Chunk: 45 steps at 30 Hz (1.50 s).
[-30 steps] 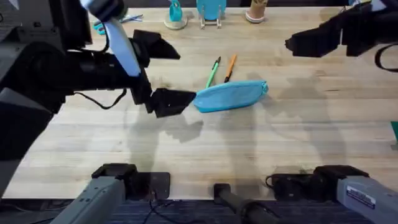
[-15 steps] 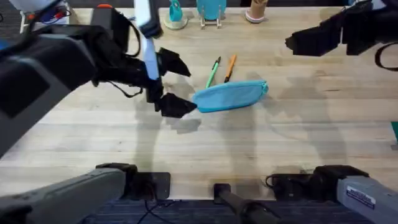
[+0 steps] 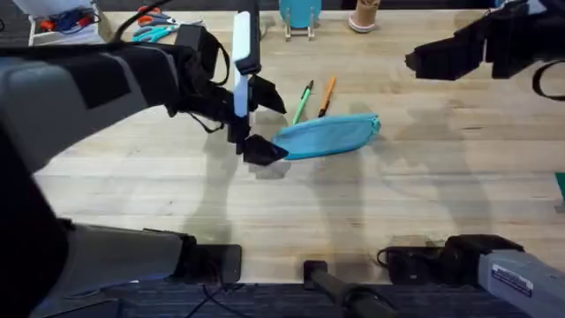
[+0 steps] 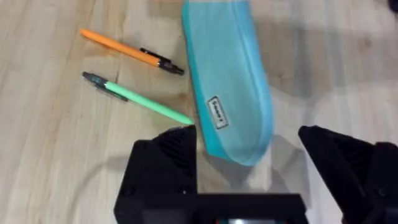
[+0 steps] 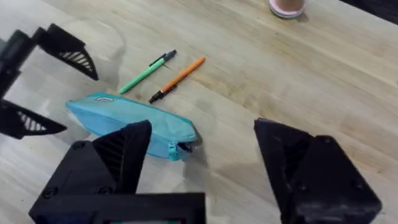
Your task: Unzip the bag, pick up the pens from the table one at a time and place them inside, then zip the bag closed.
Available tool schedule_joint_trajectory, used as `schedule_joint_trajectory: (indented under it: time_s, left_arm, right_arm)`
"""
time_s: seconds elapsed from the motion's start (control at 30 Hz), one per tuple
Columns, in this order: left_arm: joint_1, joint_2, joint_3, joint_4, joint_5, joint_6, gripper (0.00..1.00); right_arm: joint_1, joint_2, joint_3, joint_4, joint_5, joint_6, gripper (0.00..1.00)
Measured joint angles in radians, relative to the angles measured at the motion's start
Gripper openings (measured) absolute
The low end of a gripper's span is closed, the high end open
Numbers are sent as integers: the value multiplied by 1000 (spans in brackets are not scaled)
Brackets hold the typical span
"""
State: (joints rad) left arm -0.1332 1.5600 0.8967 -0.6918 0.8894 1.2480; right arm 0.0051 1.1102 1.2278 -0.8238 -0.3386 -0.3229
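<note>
My gripper will unzip the light blue bag [image 3: 327,136], and the bag will open in a long slit, because a zipper [image 4: 249,53] runs along its long edge toward the end between my left gripper's open fingers.
The light blue bag [image 3: 328,137] lies zipped on the table [image 3: 371,212], its zipper pull [image 3: 377,124] at the right end. Just behind it lie the green pen [image 3: 303,102] and the orange pen [image 3: 327,95], side by side. My left gripper [image 3: 283,130] is open, its fingers straddling the bag's left end without gripping it. In the left wrist view the bag [image 4: 230,93] runs away from between the fingers, with the green pen [image 4: 140,99] and orange pen [image 4: 130,51] beside it. My right gripper [image 3: 424,60] hovers open, high at the far right, and sees the bag [image 5: 130,121] below it.
Teal- and orange-handled scissors [image 3: 154,31] lie at the far left. A blue holder [image 3: 300,13] and a cup [image 3: 362,18] stand along the back edge. Bare wood spreads in front of the bag.
My left arm has swung right and slightly toward the front, bringing its open fingers from beside the bag down around its left end. The right arm, bag and pens have not moved.
</note>
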Motion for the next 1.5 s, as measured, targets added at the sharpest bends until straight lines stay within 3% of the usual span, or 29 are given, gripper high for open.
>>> schedule_joint_trajectory:
  time_s: [0.23, 0.3, 0.53, 0.63, 0.7, 1.13, 1.5]
  left_arm:
    - [-36, 35, 0, 57, -1, -45, 997]
    - [-46, 36, 0, 60, -4, -53, 946]
    - [-51, 36, 0, 69, -4, -62, 453]
    - [-51, 36, 0, 67, -1, -64, 182]
    - [-51, 36, 0, 67, 1, -65, 72]
    - [-52, 36, 0, 67, 1, -67, 42]
    - [-52, 36, 0, 67, 1, -67, 43]
  right_arm:
    - [0, 0, 0, 0, 0, 0, 997]
    - [0, 0, 0, 0, 0, 0, 997]
    - [0, 0, 0, 0, 0, 0, 996]
    - [0, 0, 0, 0, 0, 0, 997]
    - [0, 0, 0, 0, 0, 0, 997]
    - [0, 0, 0, -47, 0, 11, 997]
    - [0, 0, 0, -170, -8, 201, 997]
